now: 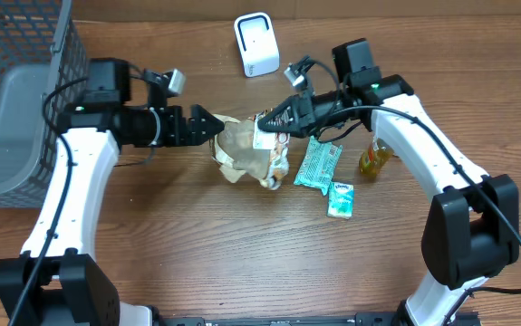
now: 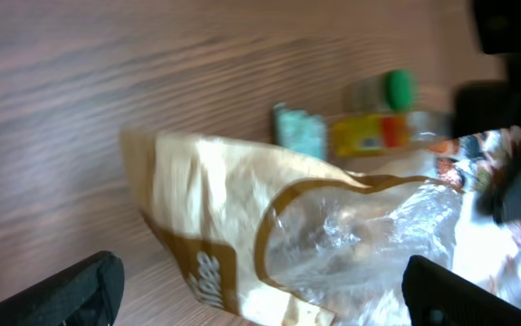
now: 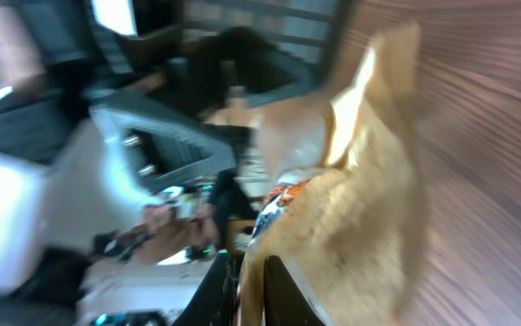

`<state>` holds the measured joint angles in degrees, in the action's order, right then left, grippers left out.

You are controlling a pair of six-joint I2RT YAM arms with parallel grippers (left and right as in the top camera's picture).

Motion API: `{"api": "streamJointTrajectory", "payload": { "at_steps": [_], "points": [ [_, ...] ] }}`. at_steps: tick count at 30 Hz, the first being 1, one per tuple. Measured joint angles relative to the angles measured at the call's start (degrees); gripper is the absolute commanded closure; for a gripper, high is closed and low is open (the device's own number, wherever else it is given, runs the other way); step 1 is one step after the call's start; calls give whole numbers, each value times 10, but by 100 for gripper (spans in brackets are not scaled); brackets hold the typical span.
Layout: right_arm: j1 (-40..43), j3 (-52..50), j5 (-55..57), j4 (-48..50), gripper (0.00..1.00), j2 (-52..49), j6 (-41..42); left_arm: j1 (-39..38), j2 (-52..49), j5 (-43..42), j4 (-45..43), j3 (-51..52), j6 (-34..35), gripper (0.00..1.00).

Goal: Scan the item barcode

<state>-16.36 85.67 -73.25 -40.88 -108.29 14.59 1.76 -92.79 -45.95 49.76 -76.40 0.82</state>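
The bag bunches up [image 1: 244, 149] under my right gripper and its barcode is hidden. Next, I lay the bag flat, move my right gripper away to the right and handle the bag with my left gripper.
The item is a tan and brown snack bag [image 1: 242, 149] with a clear window, held crumpled in the air above the middle of the table. My right gripper [image 1: 267, 120] is shut on the bag's upper right edge; in the right wrist view the tan bag [image 3: 360, 208] is pinched between the two dark fingers of the gripper [image 3: 253, 290]. My left gripper [image 1: 213, 127] stands open at the bag's left end. In the left wrist view its fingers are spread wide on either side of the bag [image 2: 215, 208], apart from it. No barcode shows. A white scanner [image 1: 255, 43] stands at the back.
A grey wire basket [image 1: 15, 109] fills the far left. Right of the bag lie two teal packets [image 1: 319, 163] [image 1: 340, 199], a small amber bottle and a tub [image 1: 375, 156] with a green lid [image 2: 398, 89]. The right arm reaches across above these.
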Motion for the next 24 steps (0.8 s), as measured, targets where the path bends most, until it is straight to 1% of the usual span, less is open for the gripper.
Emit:
{"api": "streamJointTrajectory", "payload": {
  "at_steps": [5,9,12,16,20,24],
  "points": [
    [17,0,-85,38,92,0,-6,29,0,-90,5,0,-55,4],
    [18,0,-121,87,92,0,3,28,0,-124,27,0,-94,5],
    [19,0,-120,92,92,0,9,28,0,-131,36,0,-113,6],
    [16,0,-59,46,94,0,13,28,0,-127,43,0,-123,8],
    [0,0,39,7,96,0,17,28,0,-109,45,0,-128,8],
    [-39,0,114,3,96,0,19,28,0,-86,45,0,-126,8]
  ]
}}
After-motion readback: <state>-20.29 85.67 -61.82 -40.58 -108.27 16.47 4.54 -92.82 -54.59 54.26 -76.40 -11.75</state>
